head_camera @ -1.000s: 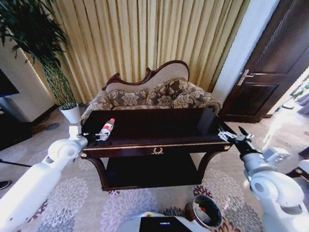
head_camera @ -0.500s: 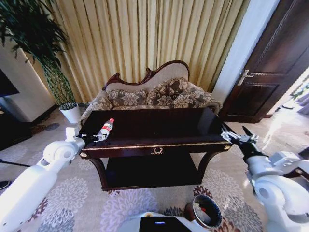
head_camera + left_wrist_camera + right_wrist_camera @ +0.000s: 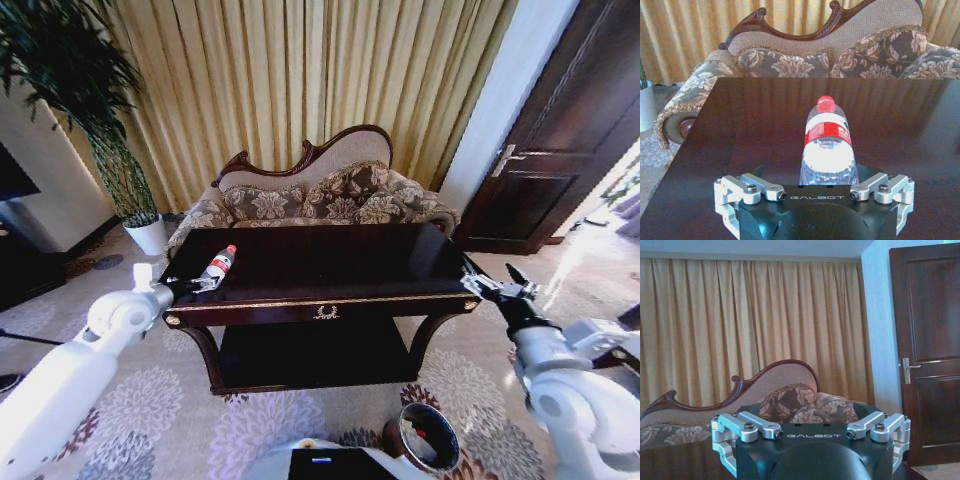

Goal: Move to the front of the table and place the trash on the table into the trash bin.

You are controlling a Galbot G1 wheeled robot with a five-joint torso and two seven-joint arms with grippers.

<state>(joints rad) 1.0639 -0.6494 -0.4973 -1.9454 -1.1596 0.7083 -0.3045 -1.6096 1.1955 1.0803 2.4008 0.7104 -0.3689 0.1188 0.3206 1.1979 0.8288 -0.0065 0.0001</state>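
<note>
I should expect the plastic bottle (image 3: 829,145) to be empty when I lift it, because the dark table shows through the clear shoulder (image 3: 826,109) below the red cap.
A clear plastic bottle (image 3: 218,266) with a red cap and red-white label lies on its side near the left end of the dark glossy table (image 3: 330,262). In the left wrist view the bottle (image 3: 827,150) points its cap away, and its base sits right in front of the gripper body, between the spread linkages. My left gripper (image 3: 192,284) is open at the table's left front corner, just short of the bottle's base. My right gripper (image 3: 497,288) hangs open off the table's right front corner, holding nothing. The round trash bin (image 3: 424,437) stands on the carpet before the table, to the right.
A patterned sofa (image 3: 315,200) stands close behind the table, with curtains beyond it. A potted plant (image 3: 145,232) stands at the left and a dark door (image 3: 560,150) at the right. Patterned carpet lies open in front of the table around the bin.
My left arm has drawn back a little, its gripper still at the bottle's base. The right gripper has drifted slightly outward to the right. The bottle has not moved.
</note>
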